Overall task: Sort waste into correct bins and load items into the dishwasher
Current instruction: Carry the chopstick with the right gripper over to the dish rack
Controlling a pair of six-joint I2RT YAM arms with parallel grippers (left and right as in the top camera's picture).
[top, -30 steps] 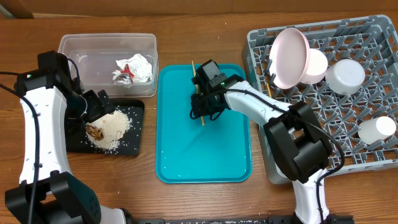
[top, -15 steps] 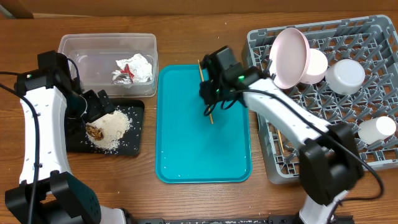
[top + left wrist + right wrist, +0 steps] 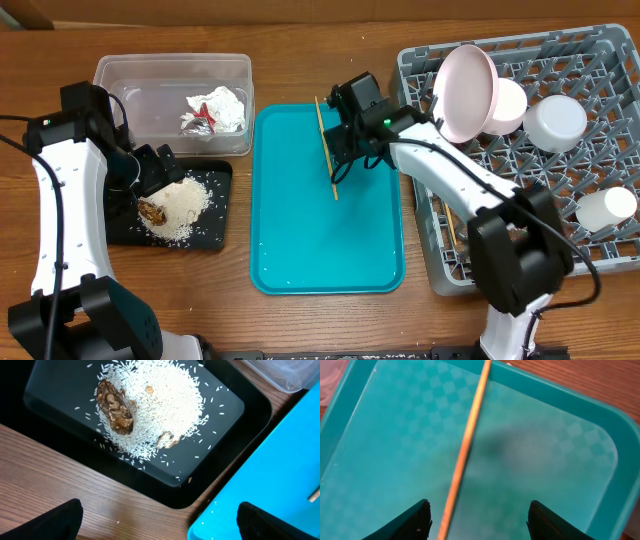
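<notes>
My open right gripper should move over the chopstick's middle (image 3: 328, 150) and close there before it puts the chopstick in the rack, because the wooden chopstick (image 3: 449, 506) slants close to one of its fingers.
One wooden chopstick (image 3: 326, 145) (image 3: 465, 445) lies loose on the teal tray (image 3: 320, 250) (image 3: 555, 450). My right gripper (image 3: 343, 160) (image 3: 479, 510) hangs open just above it; the stick runs close to the left finger and neither finger touches it. My left gripper (image 3: 160, 165) (image 3: 160, 510) is wide open and holds nothing, above the near edge of the black tray (image 3: 215, 228) (image 3: 55, 395). That tray holds white rice (image 3: 160, 405) and brown scraps (image 3: 115, 407). The clear tub (image 3: 150, 65) contains tissue and a red wrapper (image 3: 215, 108).
The grey dish rack (image 3: 520, 200) at the right holds a tilted pale bowl (image 3: 468, 92), a white bowl (image 3: 508, 105) and two white cups (image 3: 555, 122) (image 3: 607, 207). A thin stick (image 3: 449, 225) lies in the rack's left side. Bare wood surrounds the trays.
My right gripper moved right across the teal tray with the chopstick, then opened and let it go; the chopstick now lies flat on the tray. The left arm has not moved.
</notes>
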